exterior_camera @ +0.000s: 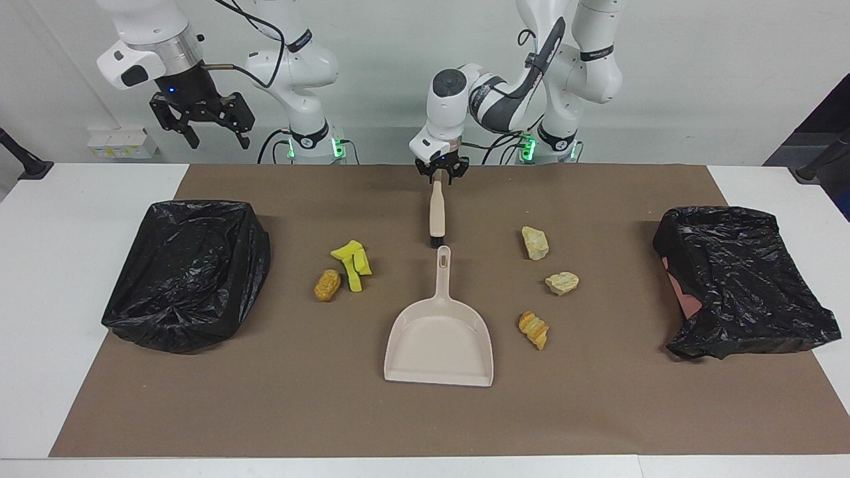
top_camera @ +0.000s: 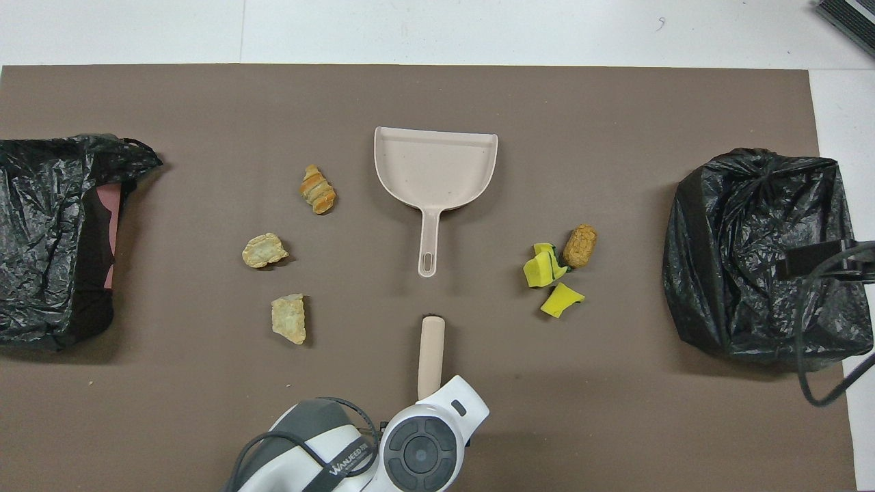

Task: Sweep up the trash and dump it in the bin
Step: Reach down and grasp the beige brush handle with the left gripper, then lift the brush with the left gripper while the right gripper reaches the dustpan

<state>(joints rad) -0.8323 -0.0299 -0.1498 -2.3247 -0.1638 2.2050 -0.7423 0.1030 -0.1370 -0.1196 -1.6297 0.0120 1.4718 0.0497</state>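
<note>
The dustpan has a curved rim that leaves its straight front edge [top_camera: 436, 131] open, so I expect all of the chunks [top_camera: 288, 318] to slide out once the robot tips the dustpan over the bin.
The trash lies on the brown mat in two groups. Yellow foam pieces [exterior_camera: 352, 262] [top_camera: 545, 268] and an orange-brown nugget [exterior_camera: 327, 284] [top_camera: 580, 246] lie toward the right arm's end. Two cream chunks [exterior_camera: 534, 242] [exterior_camera: 562, 283] [top_camera: 264, 250] and an orange-striped chunk [exterior_camera: 533, 329] [top_camera: 317, 190] lie toward the left arm's end. My left gripper [exterior_camera: 439, 174] is shut on the handle end of the beige brush [exterior_camera: 436, 212] [top_camera: 432, 355], whose black bristles point at the dustpan. My right gripper [exterior_camera: 202, 129] waits open, high over the table's edge near one bin.
The beige dustpan [exterior_camera: 438, 338] [top_camera: 435, 167] lies flat in the middle, its handle toward the robots. A bin lined with a black bag [exterior_camera: 186, 272] [top_camera: 759, 253] stands at the right arm's end, and another such bin [exterior_camera: 737, 279] [top_camera: 48, 239] at the left arm's end.
</note>
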